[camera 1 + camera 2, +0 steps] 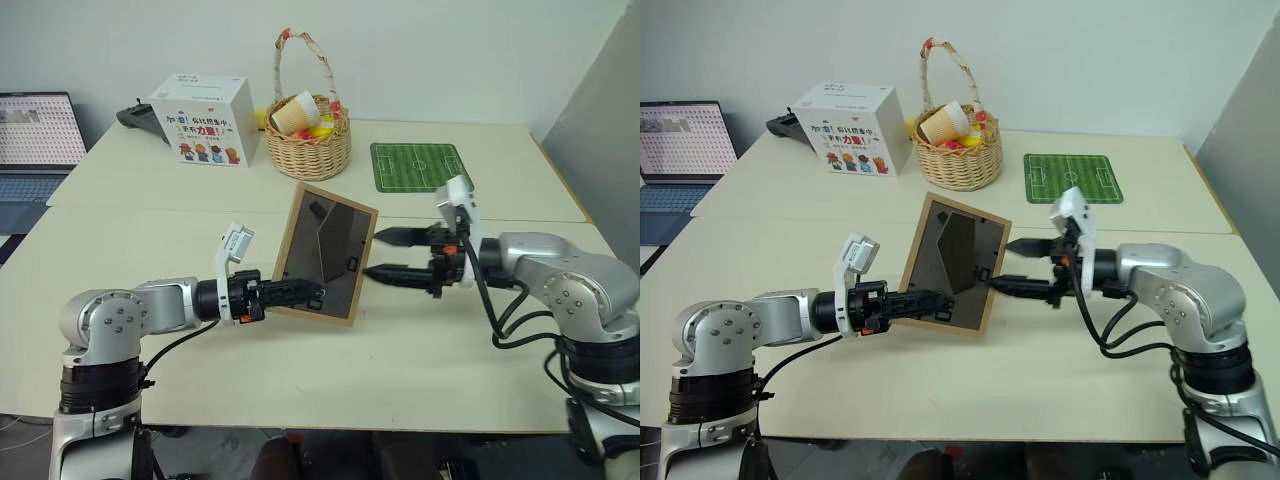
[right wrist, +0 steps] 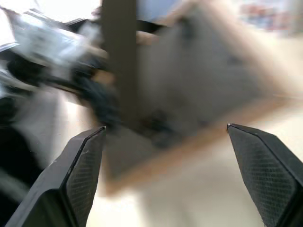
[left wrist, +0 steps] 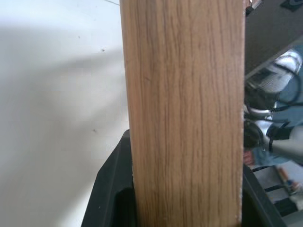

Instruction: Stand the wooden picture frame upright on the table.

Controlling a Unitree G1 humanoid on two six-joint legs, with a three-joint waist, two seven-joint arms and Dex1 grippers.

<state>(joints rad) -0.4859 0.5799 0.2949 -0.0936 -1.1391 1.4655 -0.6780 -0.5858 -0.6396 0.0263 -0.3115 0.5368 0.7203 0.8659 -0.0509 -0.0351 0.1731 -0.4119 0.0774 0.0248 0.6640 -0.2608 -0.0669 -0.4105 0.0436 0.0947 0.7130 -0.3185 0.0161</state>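
The robot's left gripper has the frame with the frame's back [image 1: 335,240] facing the robot, so the right gripper should grab the frame's opposite edge [image 1: 371,220] near its top and turn the frame around.
The wooden picture frame [image 1: 325,255] is held nearly upright over the middle of the table [image 1: 300,380], leaning a little. Its dark brown back faces me, with the stand leg swung out. My left gripper [image 1: 300,293] reaches in from the left and is shut on the frame's lower left edge. In the left wrist view the light-wood edge [image 3: 184,118] runs between the black fingers [image 3: 111,189]. My right gripper [image 1: 376,253] is level just right of the frame, open and not touching it. The right wrist view has the frame's back [image 2: 199,85] ahead of the spread fingers [image 2: 80,175].
At the back of the table stand a wicker basket [image 1: 312,125] holding a paper cup and small items, a white printed box [image 1: 205,120] and a green soccer-field mat [image 1: 420,165]. A laptop [image 1: 35,140] sits at the far left. A seam divides the near and far tabletops.
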